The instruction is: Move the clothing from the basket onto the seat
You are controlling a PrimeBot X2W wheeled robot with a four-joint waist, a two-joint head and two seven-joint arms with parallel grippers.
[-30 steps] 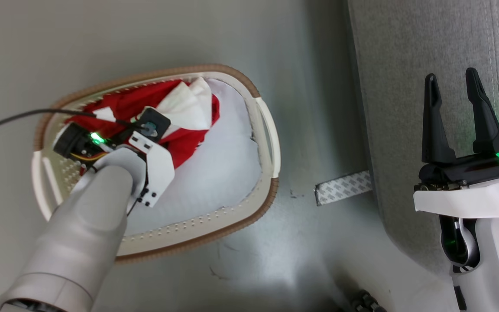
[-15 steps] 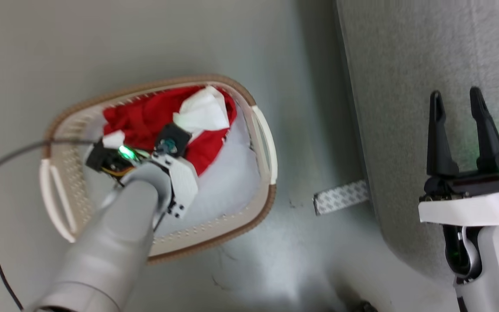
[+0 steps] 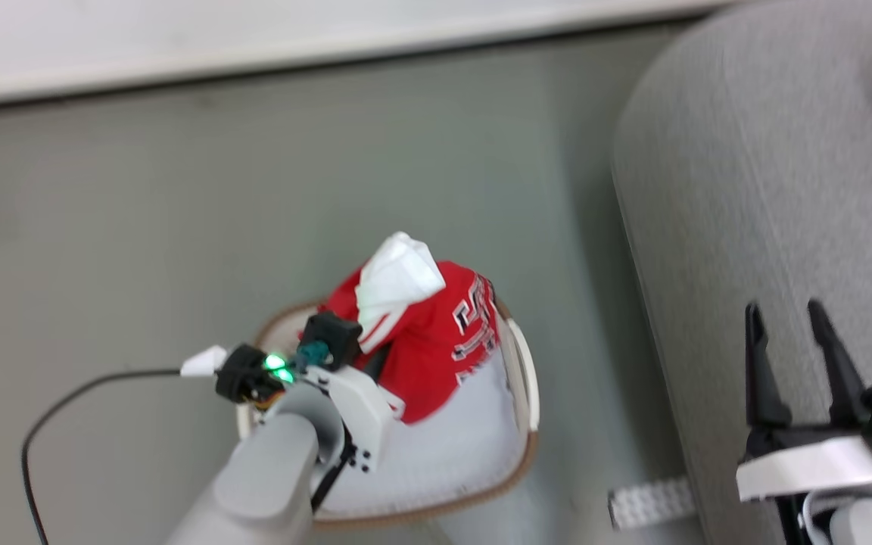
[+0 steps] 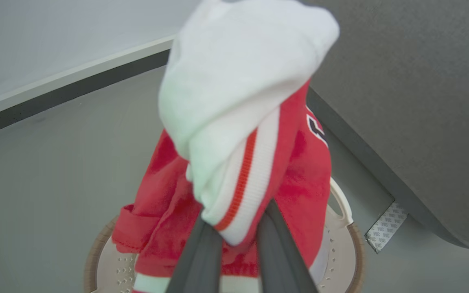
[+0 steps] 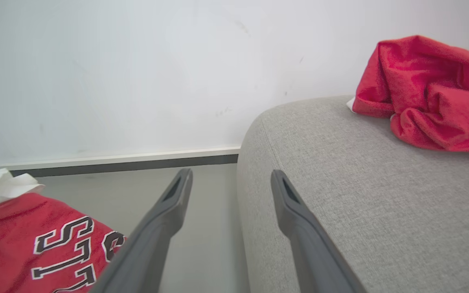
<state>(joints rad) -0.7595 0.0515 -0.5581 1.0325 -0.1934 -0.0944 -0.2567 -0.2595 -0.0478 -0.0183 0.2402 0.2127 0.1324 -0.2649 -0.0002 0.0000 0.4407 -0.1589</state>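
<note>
I should expect the basket to be otherwise empty when I carry the red garment [image 3: 421, 359] away, because the pale lining [image 3: 446, 459] is smooth under the garment.
My left gripper [image 4: 236, 221] is shut on the white and red striped edge of a red garment [image 4: 295, 175]. This piece of clothing [image 3: 436, 333] has dark lettering and a white panel, and it hangs lifted above the cream basket [image 3: 521, 393], its lower part still over the pale lining. The grey seat [image 3: 784, 189] stands to the right. Another bunched red garment [image 5: 430, 93] lies on the seat [image 5: 360, 183]. My right gripper [image 3: 783, 307] is open and empty over the seat, near its left edge; in the right wrist view its fingers [image 5: 177, 199] straddle that edge.
A patterned white strip [image 3: 648, 503] lies on the grey floor between basket and seat. A black cable [image 3: 65, 401] loops from my left wrist. A white wall with a dark baseboard [image 5: 136, 165] runs behind.
My left gripper has shut on the red garment and lifted it up out of the basket. The head camera has tilted up, showing wall and more seat. The right gripper has stayed open.
</note>
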